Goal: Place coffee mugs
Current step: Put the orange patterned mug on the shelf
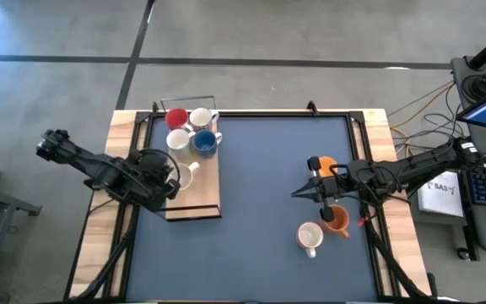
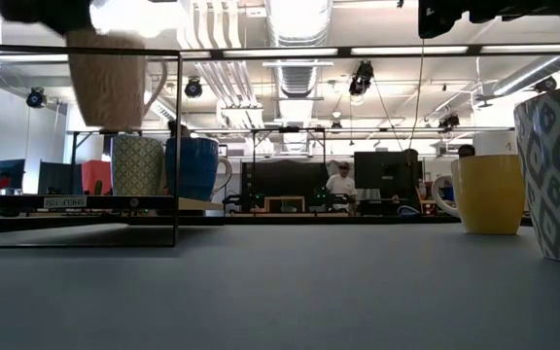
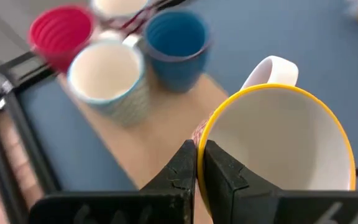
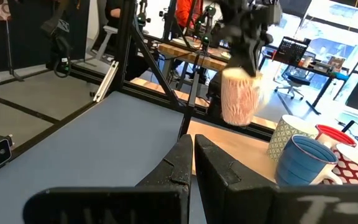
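Observation:
The robot's left gripper should keep moving down until the cream mug's base rests on the board, because the cream mug (image 1: 186, 175) is hanging upright above free wood (image 3: 159, 134) beside the nearer white mug.
My left gripper (image 3: 199, 165) is shut on a cream mug with a yellow rim (image 3: 278, 143), which hangs above the wooden board (image 1: 194, 198) at the table's left. At the board's far end stand a red mug (image 1: 175, 116), two white mugs (image 1: 201, 118) (image 1: 178, 139) and a blue mug (image 1: 205, 142). On the table's right sit two orange mugs (image 1: 323, 165) (image 1: 337, 219) and a white mug (image 1: 310, 236). My right gripper (image 1: 298, 192) is shut between the orange mugs and touches nothing. My left gripper pinches the cream mug's rim (image 3: 201, 142) about a quarter turn from the handle (image 3: 272, 68), one finger inside the mug (image 3: 222, 177) and one outside (image 3: 182, 174). The fingers come from above, pointing down. The mug (image 2: 110, 87) hangs upright, lifted clear of the board.
A black metal frame (image 1: 251, 114) borders the blue mat, and its bars stand around the board in the low view (image 2: 178, 146). The board's near half (image 1: 194, 207) is bare wood. The middle of the mat (image 1: 260, 186) is free. People and desks show beyond the table.

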Controlling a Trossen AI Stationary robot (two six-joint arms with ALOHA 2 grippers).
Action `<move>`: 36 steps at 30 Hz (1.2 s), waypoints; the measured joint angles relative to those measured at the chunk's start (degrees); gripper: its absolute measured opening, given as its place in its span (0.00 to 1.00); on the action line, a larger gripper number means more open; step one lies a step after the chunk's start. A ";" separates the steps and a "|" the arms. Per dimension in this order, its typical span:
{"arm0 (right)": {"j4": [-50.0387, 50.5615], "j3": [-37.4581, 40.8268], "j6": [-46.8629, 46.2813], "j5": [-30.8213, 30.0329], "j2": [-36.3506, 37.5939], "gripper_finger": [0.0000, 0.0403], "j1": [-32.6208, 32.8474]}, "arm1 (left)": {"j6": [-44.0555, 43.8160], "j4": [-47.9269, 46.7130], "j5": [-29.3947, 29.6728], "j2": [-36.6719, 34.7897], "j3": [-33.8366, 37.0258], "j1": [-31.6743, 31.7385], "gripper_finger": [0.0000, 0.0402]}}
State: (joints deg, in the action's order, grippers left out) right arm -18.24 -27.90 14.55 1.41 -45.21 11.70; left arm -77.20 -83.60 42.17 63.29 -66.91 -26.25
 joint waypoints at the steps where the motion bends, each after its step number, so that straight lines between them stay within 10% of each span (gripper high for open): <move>1: 0.00 0.00 0.00 0.00 0.00 0.02 0.00 | -1.46 0.00 0.00 -0.18 1.75 0.24 0.00; 15: -0.02 0.02 -0.44 -0.04 0.00 0.02 0.00 | -10.28 4.36 -0.52 0.34 14.59 5.41 0.00; 36: 0.09 0.04 -0.56 -0.04 0.00 0.02 0.00 | -8.82 8.02 -0.89 -0.56 14.99 10.35 0.01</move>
State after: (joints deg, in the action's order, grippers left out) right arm -18.15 -27.86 13.99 1.37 -45.21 11.70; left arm -86.02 -75.58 41.28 62.73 -51.92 -15.90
